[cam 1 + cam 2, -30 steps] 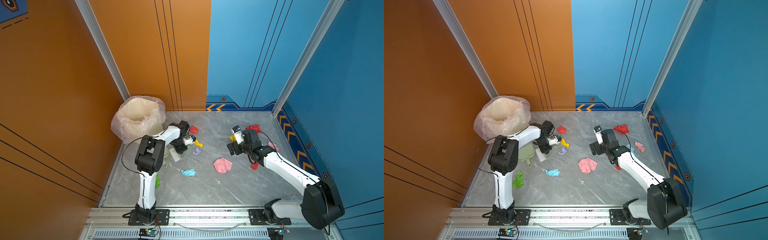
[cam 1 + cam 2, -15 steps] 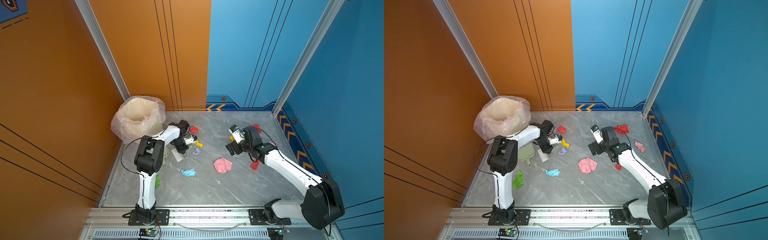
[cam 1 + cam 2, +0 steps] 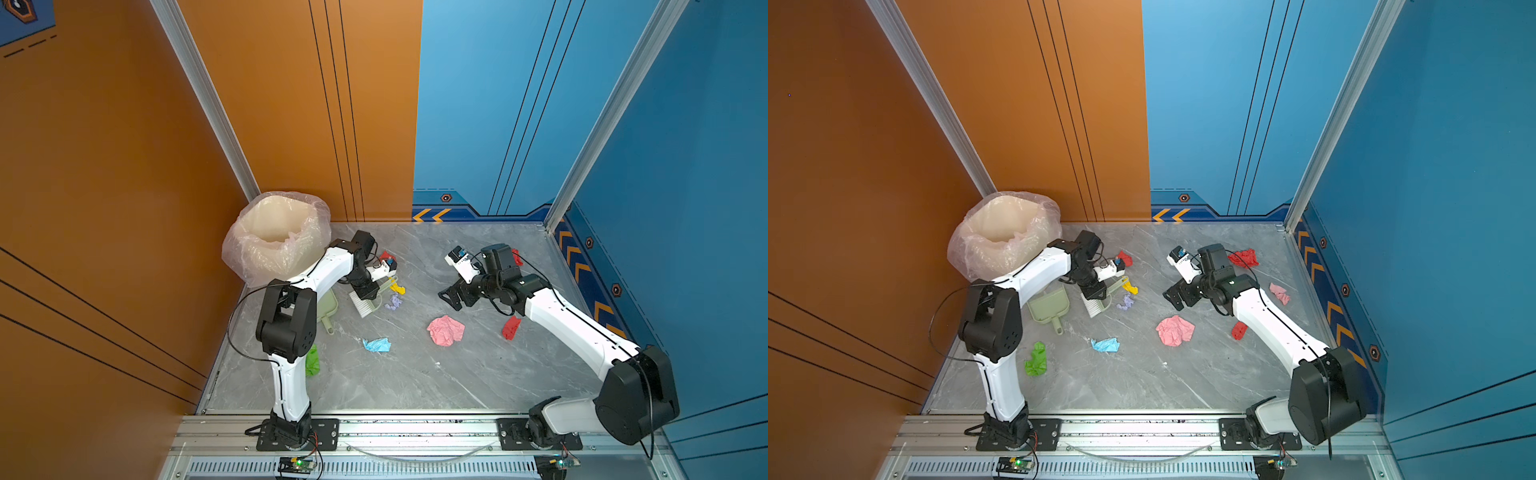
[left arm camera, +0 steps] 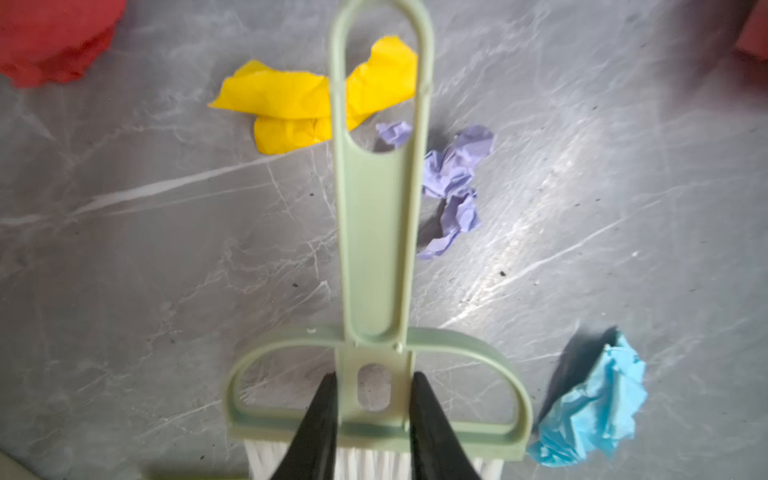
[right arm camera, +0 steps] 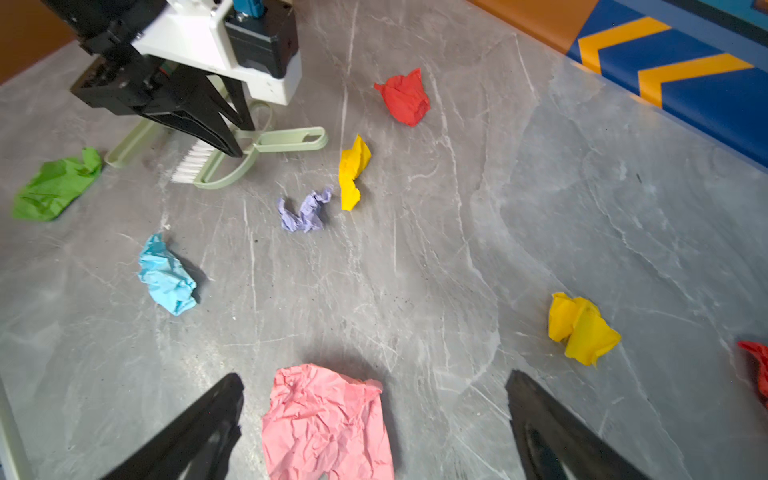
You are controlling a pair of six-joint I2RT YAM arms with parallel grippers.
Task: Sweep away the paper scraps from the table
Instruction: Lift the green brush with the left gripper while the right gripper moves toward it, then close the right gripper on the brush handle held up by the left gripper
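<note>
The robot's left gripper holds the brush's neck (image 4: 374, 356) and the brush's handle is free, so the right gripper should keep moving toward that handle (image 5: 293, 139) and close around it.
Paper scraps lie scattered over the grey table (image 3: 415, 386). Among them are a pink wad (image 3: 445, 330), a light blue one (image 3: 377, 345), a yellow one (image 4: 282, 99), a lilac one (image 4: 455, 174), red ones (image 3: 511, 327) and a green one (image 3: 1036, 359). My left gripper (image 4: 374, 378) is shut on the neck of the pale green brush (image 4: 376, 249), bristles near the table, next to the yellow and lilac scraps. My right gripper (image 5: 376, 376) hangs open above the table, with the pink wad (image 5: 328, 419) just below and before its jaws.
A pale green dustpan (image 3: 1050, 305) lies left of the brush. A bin lined with a clear bag (image 3: 276, 235) stands in the back left corner. More scraps, red (image 3: 1244, 257) and pink (image 3: 1280, 293), lie near the right wall. Orange and blue walls close in the table.
My right gripper has shifted a little to the left, towards the middle of the table, still open. The left gripper and brush have risen a little.
</note>
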